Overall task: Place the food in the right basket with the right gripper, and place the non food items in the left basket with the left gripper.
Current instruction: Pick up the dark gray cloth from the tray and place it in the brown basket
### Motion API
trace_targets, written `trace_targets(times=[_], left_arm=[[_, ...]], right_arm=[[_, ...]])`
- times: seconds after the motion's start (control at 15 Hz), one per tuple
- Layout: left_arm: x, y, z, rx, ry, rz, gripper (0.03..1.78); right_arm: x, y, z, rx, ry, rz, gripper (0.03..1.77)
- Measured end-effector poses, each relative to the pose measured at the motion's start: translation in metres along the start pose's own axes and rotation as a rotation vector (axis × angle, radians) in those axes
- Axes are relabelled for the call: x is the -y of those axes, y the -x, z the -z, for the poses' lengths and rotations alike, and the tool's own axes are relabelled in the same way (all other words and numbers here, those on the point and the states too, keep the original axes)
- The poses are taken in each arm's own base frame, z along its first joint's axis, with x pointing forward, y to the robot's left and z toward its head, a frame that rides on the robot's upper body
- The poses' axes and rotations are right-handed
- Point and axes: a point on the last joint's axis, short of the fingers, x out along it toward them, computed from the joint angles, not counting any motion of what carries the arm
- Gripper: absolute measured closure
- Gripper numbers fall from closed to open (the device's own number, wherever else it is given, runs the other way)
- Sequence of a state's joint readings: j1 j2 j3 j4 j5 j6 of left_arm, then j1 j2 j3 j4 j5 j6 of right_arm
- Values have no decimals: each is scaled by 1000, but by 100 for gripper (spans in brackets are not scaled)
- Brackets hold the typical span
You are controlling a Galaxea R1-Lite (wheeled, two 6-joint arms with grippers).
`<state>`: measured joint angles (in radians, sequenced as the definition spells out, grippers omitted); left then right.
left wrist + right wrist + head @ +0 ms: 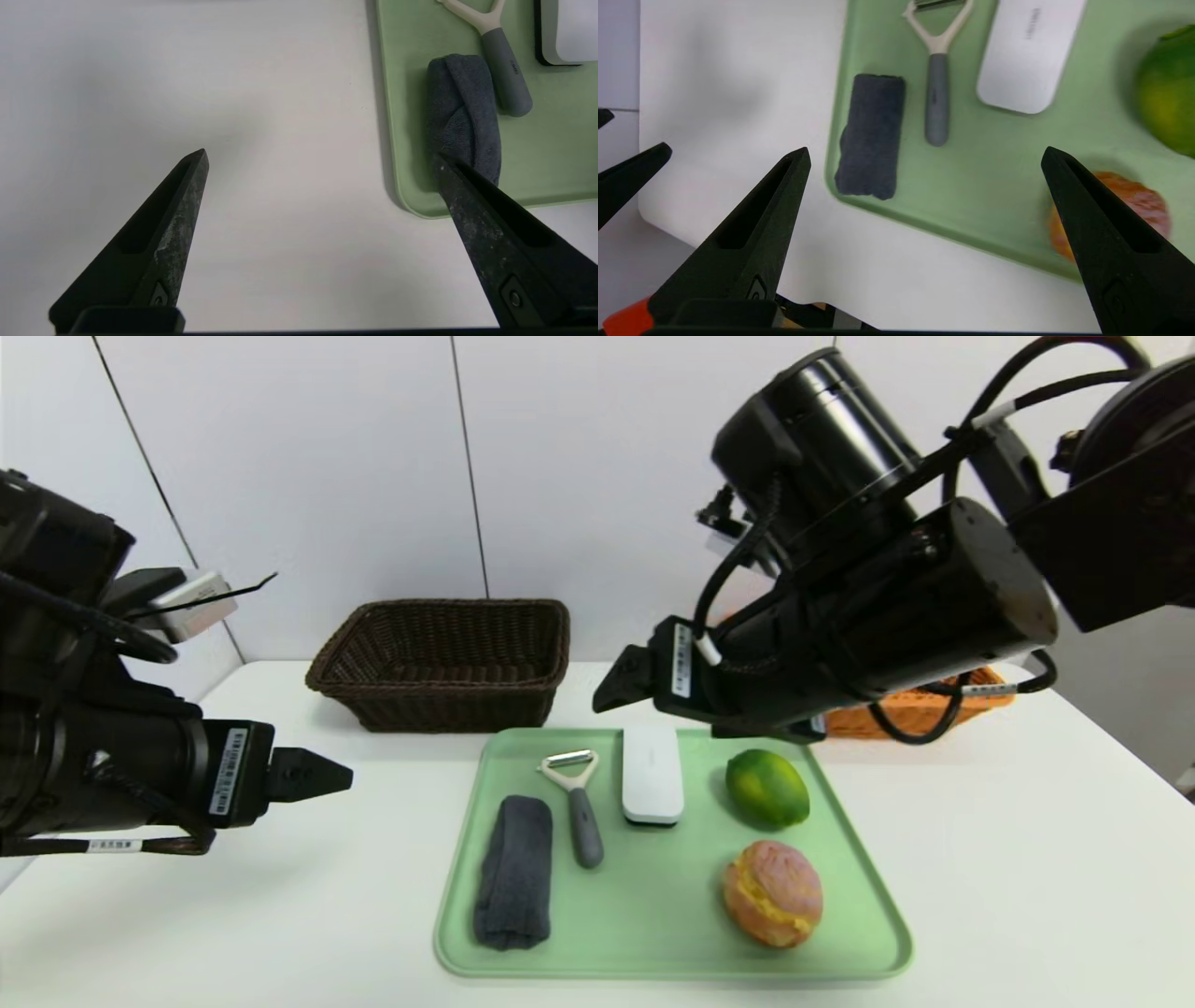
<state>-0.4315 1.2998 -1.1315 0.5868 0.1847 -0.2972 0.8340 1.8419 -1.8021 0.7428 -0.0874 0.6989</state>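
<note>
The dark grey cloth (pixel 517 862) is folded into a thick, compact piece (pixel 513 931), so I expect it to squeeze inward but stay in a bundle when the robot lifts it.
A green tray (pixel 672 905) holds a rolled dark grey cloth (pixel 513 873), a peeler (pixel 581 807), a white case (pixel 652 773), a green fruit (pixel 767 788) and a pink-orange bun (pixel 773 894). My left gripper (pixel 341 775) hovers over the bare table left of the tray, open and empty (pixel 320 154); the cloth (pixel 462 112) lies just beyond one finger. My right gripper (pixel 607 695) hangs above the tray's near part, open and empty (pixel 925 149), with the cloth (pixel 873 135), peeler (pixel 936 93), fruit (pixel 1167 93) and bun (pixel 1143 205) below it.
A dark brown wicker basket (pixel 448 705) stands behind the tray at the left. An orange basket (pixel 854 721) at the back right is mostly hidden by my right arm. White table surrounds the tray, and a wall rises close behind.
</note>
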Motion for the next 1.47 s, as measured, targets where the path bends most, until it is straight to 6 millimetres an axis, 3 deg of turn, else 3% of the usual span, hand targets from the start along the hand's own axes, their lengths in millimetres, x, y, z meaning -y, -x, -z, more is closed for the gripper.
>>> trace_targets(times=[0.27, 0.6, 0.93, 1.47], left_arm=[[-12, 14, 20, 6, 12, -12, 12], [-22, 30, 40, 29, 22, -5, 12], [-28, 38, 54, 45, 29, -5, 12], [-31, 44, 62, 59, 32, 0, 12]], right_arm=[[-37, -33, 29, -47, 78, 17, 9], [-59, -69, 57, -118, 138, 40, 9], [-72, -98, 74, -129, 156, 78, 9], [-71, -146, 87, -149, 132, 127, 9]])
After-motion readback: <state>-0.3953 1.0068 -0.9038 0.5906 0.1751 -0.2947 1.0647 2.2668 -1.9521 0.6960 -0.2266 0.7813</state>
